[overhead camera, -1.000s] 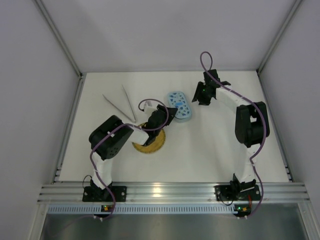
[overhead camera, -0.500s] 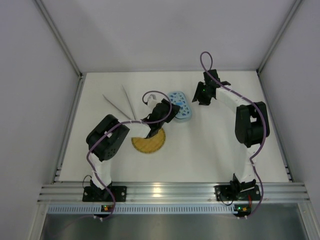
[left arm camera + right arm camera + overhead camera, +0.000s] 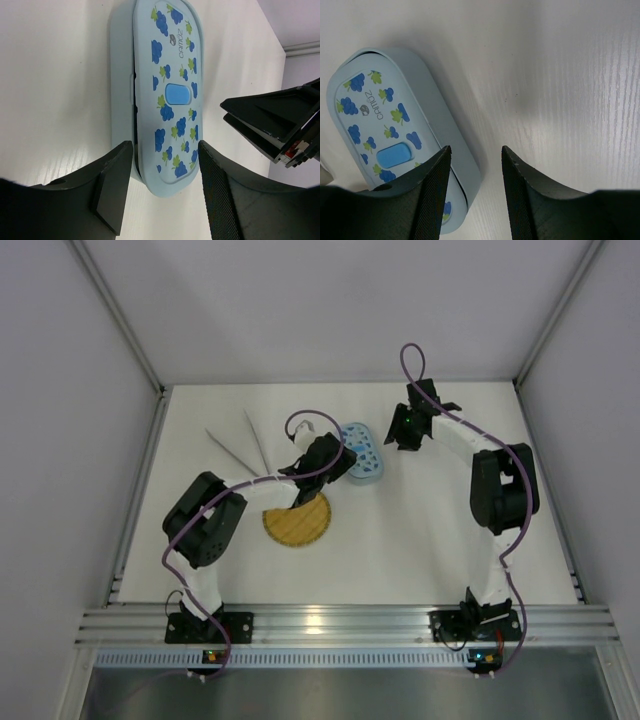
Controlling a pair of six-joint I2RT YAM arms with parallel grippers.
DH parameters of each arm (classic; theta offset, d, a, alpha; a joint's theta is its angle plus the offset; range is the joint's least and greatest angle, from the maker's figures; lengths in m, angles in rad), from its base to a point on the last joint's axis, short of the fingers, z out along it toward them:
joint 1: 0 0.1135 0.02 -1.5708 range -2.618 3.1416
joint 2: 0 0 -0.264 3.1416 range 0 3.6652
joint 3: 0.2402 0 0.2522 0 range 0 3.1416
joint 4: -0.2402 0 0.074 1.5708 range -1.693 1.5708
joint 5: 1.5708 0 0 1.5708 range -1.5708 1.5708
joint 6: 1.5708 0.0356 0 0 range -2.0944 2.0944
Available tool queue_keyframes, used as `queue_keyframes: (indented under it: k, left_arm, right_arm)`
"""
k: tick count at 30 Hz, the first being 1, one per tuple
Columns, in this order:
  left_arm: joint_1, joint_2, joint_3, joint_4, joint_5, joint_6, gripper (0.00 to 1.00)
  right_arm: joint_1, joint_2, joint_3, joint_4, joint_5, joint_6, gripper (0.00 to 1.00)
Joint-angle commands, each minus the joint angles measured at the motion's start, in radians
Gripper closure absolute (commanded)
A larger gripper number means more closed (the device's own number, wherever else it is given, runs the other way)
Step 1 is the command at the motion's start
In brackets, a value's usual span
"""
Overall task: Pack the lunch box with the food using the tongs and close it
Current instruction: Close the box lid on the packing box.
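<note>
My left gripper should close its fingers and push the lid's raised edge (image 3: 139, 135) down, because a dark gap (image 3: 135, 112) can be seen between the lid's long edge and the lunch box's side.
The light-blue lunch box (image 3: 361, 451) lies at mid-table with its grape-patterned lid (image 3: 172, 85) on top; a dark gap shows along the lid's left edge. My left gripper (image 3: 164, 148) hangs open over the box's near end, both black fingers (image 3: 112, 187) apart from it. My right gripper (image 3: 476, 150) is open and empty on the box's other side, its left finger next to the box wall (image 3: 437, 125). The pale V-shaped tongs (image 3: 243, 447) lie on the table to the left, held by neither gripper. No food shows in any view.
A round yellow plate (image 3: 300, 524) sits on the table in front of the box, partly under my left arm. The right gripper (image 3: 272, 125) appears in the left wrist view, close to the box's far side. White walls enclose the table at the back and both sides.
My left gripper has stayed close to the lunch box, and its jaws have widened. The right arm and the box have stayed put.
</note>
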Motion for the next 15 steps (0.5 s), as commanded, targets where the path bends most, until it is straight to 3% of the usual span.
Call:
queue_keyframes:
  k: [1,15]
  left_arm:
    - [0.005,-0.053,0.030,-0.041,-0.021,0.027,0.40]
    - [-0.001,-0.111,0.048,-0.126,-0.040,0.088,0.41]
  right_arm:
    - [0.022,-0.043,-0.009,0.006,0.011,-0.009,0.56]
    - [0.022,-0.061,-0.034,0.014,0.014,-0.009,0.56]
